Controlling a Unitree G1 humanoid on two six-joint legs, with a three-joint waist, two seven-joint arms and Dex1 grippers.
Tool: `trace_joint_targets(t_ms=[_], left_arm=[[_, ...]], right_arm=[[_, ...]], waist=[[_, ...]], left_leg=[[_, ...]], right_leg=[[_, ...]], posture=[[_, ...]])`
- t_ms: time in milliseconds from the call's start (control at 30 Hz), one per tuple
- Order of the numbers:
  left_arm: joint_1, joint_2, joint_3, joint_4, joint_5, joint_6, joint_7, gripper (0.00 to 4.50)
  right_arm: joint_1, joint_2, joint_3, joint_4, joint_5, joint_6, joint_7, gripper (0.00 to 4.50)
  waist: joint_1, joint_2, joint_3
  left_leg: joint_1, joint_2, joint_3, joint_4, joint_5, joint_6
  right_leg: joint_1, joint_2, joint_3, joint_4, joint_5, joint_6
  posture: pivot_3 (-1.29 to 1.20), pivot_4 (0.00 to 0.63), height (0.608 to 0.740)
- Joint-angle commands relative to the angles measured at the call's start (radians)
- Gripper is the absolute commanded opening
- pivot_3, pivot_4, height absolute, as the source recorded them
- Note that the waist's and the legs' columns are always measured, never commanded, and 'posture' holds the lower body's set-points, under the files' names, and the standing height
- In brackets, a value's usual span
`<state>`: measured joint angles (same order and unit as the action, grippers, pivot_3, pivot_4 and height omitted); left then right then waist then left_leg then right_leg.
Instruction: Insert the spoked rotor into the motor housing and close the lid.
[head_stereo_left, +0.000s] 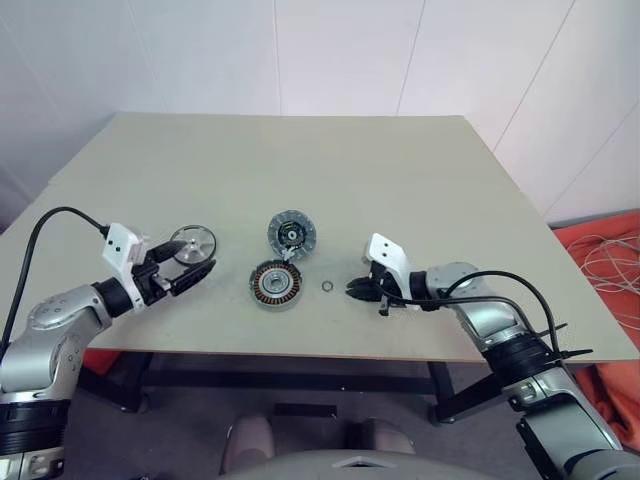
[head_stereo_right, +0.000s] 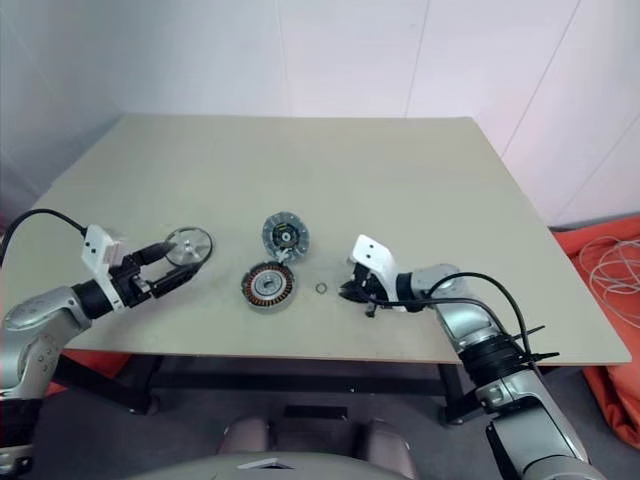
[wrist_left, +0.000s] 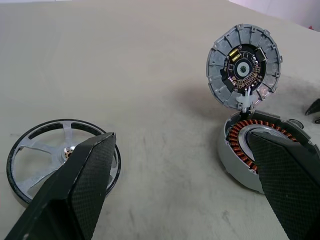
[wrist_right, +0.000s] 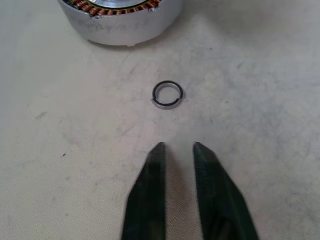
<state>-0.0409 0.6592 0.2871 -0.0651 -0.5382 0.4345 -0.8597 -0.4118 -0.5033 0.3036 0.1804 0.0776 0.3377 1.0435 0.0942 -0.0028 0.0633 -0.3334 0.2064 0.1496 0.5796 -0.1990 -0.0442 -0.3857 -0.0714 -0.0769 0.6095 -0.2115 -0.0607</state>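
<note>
The small black ring (head_stereo_left: 327, 286) appears as wide as the socket at the motor housing's centre (head_stereo_left: 275, 283), so it should come to rest flat there when the robot lowers it.
The spoked rotor (head_stereo_left: 192, 243) lies flat on the table left of centre, a dark rim around a shiny spoked face. My left gripper (head_stereo_left: 198, 255) hangs open just at its near side, one finger (wrist_left: 85, 185) over the rotor's edge (wrist_left: 35, 155). The motor housing (head_stereo_left: 277, 284) with copper windings (wrist_left: 240, 145) sits at the middle, its top uncovered. Just behind it the lid (head_stereo_left: 292, 234) lies inner face up (wrist_left: 243, 67), joined to the housing by thin white leads. My right gripper (head_stereo_left: 350, 289) rests low at the right, jaws narrowly open and empty (wrist_right: 177, 145).
A tiny black ring (head_stereo_left: 327, 287) lies on the table (head_stereo_left: 350, 160) between the housing and my right gripper, a short way ahead of its fingertips (wrist_right: 168, 94). An orange mat with loose cables (head_stereo_left: 605, 250) lies on the floor right of the table.
</note>
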Motion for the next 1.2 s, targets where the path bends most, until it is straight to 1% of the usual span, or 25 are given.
trace_joint_targets(t_ms=[33, 267, 300, 700, 1100, 1200], left_arm=[[-0.026, 0.004, 0.006, 0.001, 0.002, -0.024, -0.01, 4.5], [-0.026, -0.001, 0.007, 0.003, 0.004, -0.028, -0.01, 4.5], [-0.025, -0.002, 0.008, 0.004, 0.005, -0.029, -0.009, 4.5], [-0.017, 0.0, 0.011, -0.008, -0.003, -0.014, -0.012, 4.5], [-0.016, 0.001, 0.013, -0.01, 0.001, -0.015, -0.008, 4.5], [-0.018, -0.001, 0.012, -0.008, 0.001, -0.016, -0.007, 4.5]], right_arm=[[-0.041, 0.006, -0.025, -0.037, 0.015, -0.021, -0.002, 1.96], [-0.062, 0.032, -0.011, -0.021, 0.011, -0.019, 0.003, 4.36], [-0.065, 0.036, -0.01, -0.014, 0.013, -0.017, 0.007, 4.47], [-0.113, 0.104, 0.03, 0.115, -0.026, -0.058, 0.001, 4.47], [-0.12, 0.121, 0.038, 0.169, -0.046, -0.078, 0.005, 4.47], [-0.119, 0.125, 0.04, 0.171, -0.046, -0.074, 0.003, 3.91]], waist=[[0.0, 0.0, 0.0], [0.0, 0.0, 0.0], [-0.001, 0.0, 0.0], [-0.001, 0.0, 0.0], [-0.001, 0.0, 0.0], [-0.001, 0.0, 0.0]], left_leg=[[0.0, 0.0, 0.0, 0.0, 0.0, 0.0], [0.0, 0.0, 0.0, 0.0, 0.0, 0.0], [0.0, 0.0, 0.0, 0.0, 0.0, 0.0], [0.0, 0.0, 0.0, 0.0, 0.0, 0.0], [0.0, 0.0, 0.0, 0.0, 0.0, 0.0], [0.0, 0.0, 0.0, 0.0, 0.0, 0.0]], right_leg=[[0.0, 0.0, 0.0, 0.0, 0.0, 0.0], [0.0, 0.0, 0.0, 0.0, 0.0, 0.0], [0.0, 0.0, 0.0, 0.0, 0.0, 0.0], [0.0, 0.0, 0.0, 0.0, 0.0, 0.0], [0.0, 0.0, 0.0, 0.0, 0.0, 0.0], [0.0, 0.0, 0.0, 0.0, 0.0, 0.0]], posture=[[0.0, 0.0, 0.74], [0.0, 0.0, 0.74], [0.0, 0.0, 0.74], [0.0, 0.0, 0.74], [0.0, 0.0, 0.74], [0.0, 0.0, 0.74]])
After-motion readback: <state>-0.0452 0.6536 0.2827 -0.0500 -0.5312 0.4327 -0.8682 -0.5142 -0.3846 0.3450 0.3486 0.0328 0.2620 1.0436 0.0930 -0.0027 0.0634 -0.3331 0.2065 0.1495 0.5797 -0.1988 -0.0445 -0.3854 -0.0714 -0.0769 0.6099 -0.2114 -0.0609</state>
